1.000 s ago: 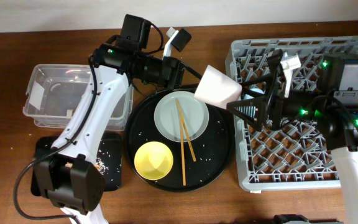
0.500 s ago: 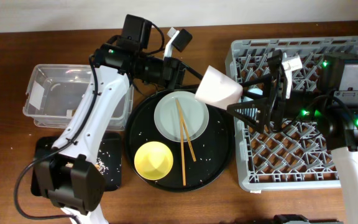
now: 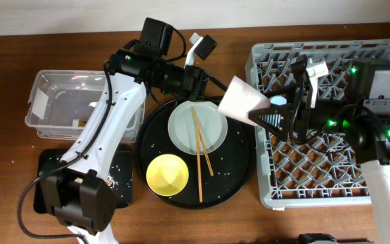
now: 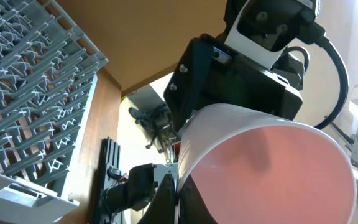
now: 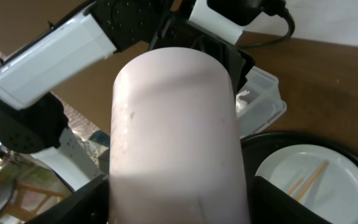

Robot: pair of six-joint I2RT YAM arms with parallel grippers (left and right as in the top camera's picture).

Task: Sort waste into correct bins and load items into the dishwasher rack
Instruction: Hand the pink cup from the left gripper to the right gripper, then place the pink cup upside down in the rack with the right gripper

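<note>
The pink cup (image 3: 228, 95) is held by its rim in my left gripper, short of the rack, so my right gripper should take its base (image 3: 259, 110) and put the cup there.
My left gripper (image 3: 221, 85) is shut on the rim of the pink cup (image 3: 242, 100) and holds it in the air on its side, between the round tray and the dishwasher rack (image 3: 330, 169). In the left wrist view the fingers (image 4: 176, 199) pinch the cup's wall (image 4: 272, 168). My right gripper (image 3: 274, 113) is open, with a finger on each side of the cup's base (image 5: 176, 137). The pale plate (image 3: 181, 129) with two chopsticks (image 3: 202, 152) and the yellow bowl (image 3: 166, 174) sit on the round tray. A light-blue cup (image 3: 278, 101) shows in the rack.
The large round black tray (image 3: 239, 169) lies between the bins and the rack. The clear tub (image 3: 66, 102) stands at the left. The small black tray (image 3: 124, 186) in front of it holds rice-like crumbs (image 3: 110, 177).
My left arm has carried the pink cup to the right, and its base now lies between my right gripper's open fingers. The right arm has hardly moved.
</note>
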